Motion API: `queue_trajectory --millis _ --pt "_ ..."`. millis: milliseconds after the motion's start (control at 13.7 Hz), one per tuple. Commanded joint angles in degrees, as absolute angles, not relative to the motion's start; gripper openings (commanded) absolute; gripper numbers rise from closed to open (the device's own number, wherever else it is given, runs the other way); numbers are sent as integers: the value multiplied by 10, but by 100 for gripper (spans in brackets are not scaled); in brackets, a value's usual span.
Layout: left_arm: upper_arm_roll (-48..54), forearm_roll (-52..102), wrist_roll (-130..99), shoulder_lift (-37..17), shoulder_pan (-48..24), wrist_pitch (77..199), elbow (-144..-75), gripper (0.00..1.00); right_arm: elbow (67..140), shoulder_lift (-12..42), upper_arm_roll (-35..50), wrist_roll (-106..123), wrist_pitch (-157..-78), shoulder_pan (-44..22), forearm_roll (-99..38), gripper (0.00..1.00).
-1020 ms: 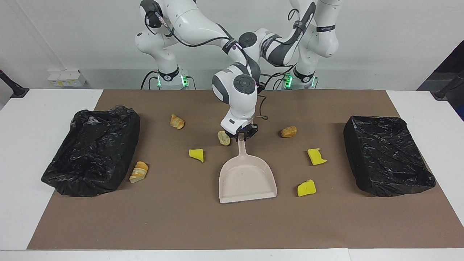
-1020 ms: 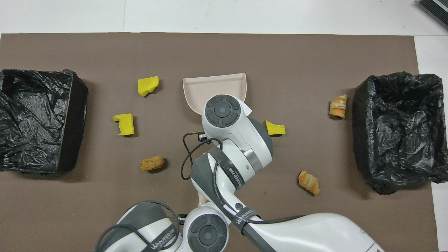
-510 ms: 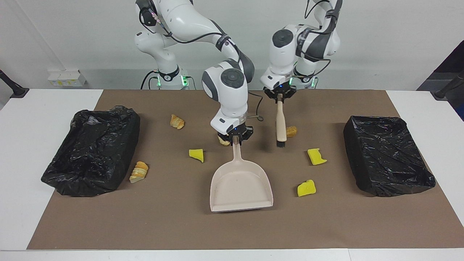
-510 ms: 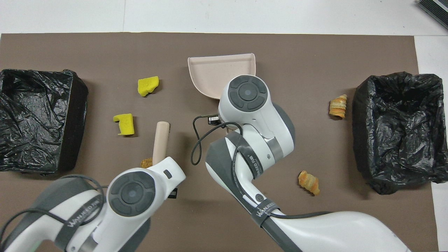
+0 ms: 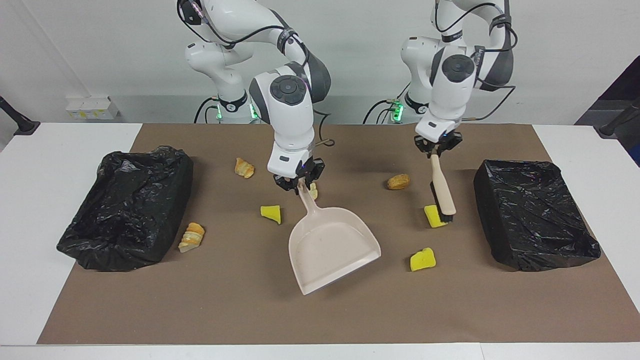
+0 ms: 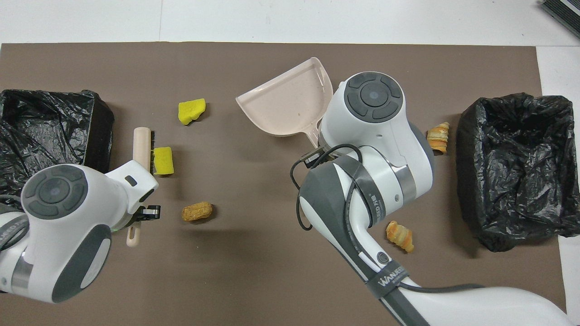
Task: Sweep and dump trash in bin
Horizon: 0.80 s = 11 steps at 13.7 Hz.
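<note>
The dustpan's opening (image 6: 276, 79) angles away from the yellow chunk at the brush (image 6: 163, 160). My right gripper should turn the dustpan square to the chunk for my left gripper's sweep.
My right gripper (image 5: 299, 183) is shut on the handle of the beige dustpan (image 5: 332, 250), whose mouth is angled toward the left arm's end of the table. My left gripper (image 5: 438, 145) is shut on the brush (image 5: 442, 187); its bristles touch a yellow sponge chunk (image 5: 433, 218) beside the bin (image 5: 535, 215). More trash lies on the mat: a yellow chunk (image 5: 423, 259), another (image 5: 271, 213), a bread piece (image 5: 398, 181), a croissant (image 5: 244, 167), another (image 5: 191, 236). A tan piece (image 5: 313, 190) shows partly beside the right gripper.
A second black-bagged bin (image 5: 127, 205) stands at the right arm's end of the brown mat (image 5: 240, 310). From overhead the dustpan (image 6: 285, 106), the brush (image 6: 142, 145) and the sponge (image 6: 163, 160) show; both wrists cover their grippers.
The left arm swung out with the brush toward its own end of the table, up and over to the sponge by the bin. The right gripper shifted toward its end and turned the dustpan.
</note>
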<state>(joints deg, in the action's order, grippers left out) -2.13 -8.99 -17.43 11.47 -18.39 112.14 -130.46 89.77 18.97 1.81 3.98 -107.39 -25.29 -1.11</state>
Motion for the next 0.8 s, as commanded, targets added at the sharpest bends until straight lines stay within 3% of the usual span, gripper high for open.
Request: queue_trajectory --millis 0,291,437,729 --pt "-14 -101 -175 81 -169 1136 -1295 0 967 145 24 194 -1077 -250 -8 0" --pt "-14 -101 -174 41 -158 1187 -1291 0 1016 123 23 414 -1101 -250 38 0" --pt "-13 -102 -173 19 -122 1195 -1266 0 1014 143 24 488 -1130 -255 75 0" --pt "-14 -103 -178 15 -120 1198 -1265 0 1002 191 26 534 -1164 -264 97 0"
